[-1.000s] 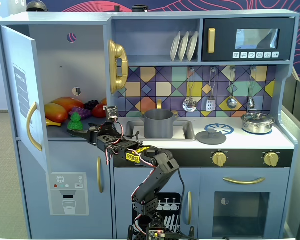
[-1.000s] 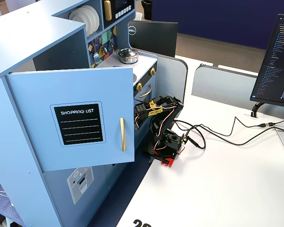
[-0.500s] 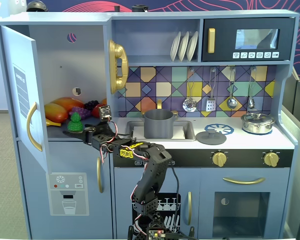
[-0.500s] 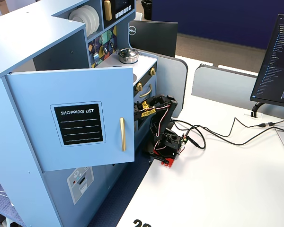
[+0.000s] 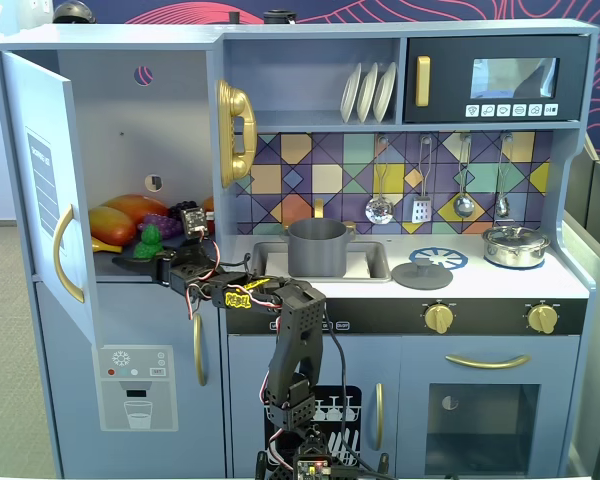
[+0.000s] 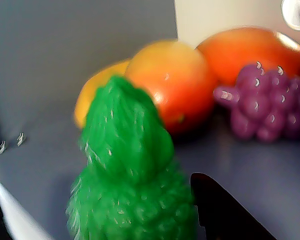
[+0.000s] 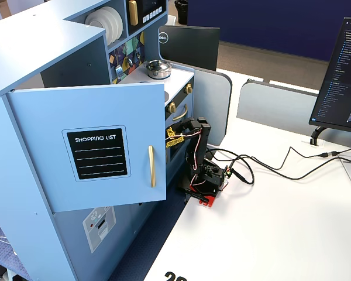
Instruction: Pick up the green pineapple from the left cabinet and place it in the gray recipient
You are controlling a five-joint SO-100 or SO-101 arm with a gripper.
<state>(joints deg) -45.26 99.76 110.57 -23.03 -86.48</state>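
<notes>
My gripper will lower the green pineapple [image 5: 149, 240] into the recipient. The gray recipient's sides [image 5: 318, 252] are taller than the pineapple, so it will drop out of sight below the recipient's rim.
The green pineapple [image 5: 148, 239] stands upright on the shelf of the left cabinet [image 5: 110, 120], whose door [image 5: 40, 190] is swung open. My gripper [image 5: 158, 262] reaches into the cabinet at the pineapple's base. In the wrist view the pineapple [image 6: 130, 185] fills the space between my jaws. One black finger [image 6: 220, 210] is close against its right side and the other stands apart on its left. My gripper [image 6: 95, 205] is open around it. The gray recipient [image 5: 317, 247] stands in the sink, right of the cabinet.
A mango [image 5: 130, 212] and purple grapes [image 5: 163, 225] lie just behind the pineapple, the grapes [image 6: 267, 107] to its right in the wrist view. A steel lidded pot [image 5: 515, 245] and a gray lid [image 5: 422, 273] sit on the counter. In a fixed view the door [image 7: 88, 152] hides the gripper.
</notes>
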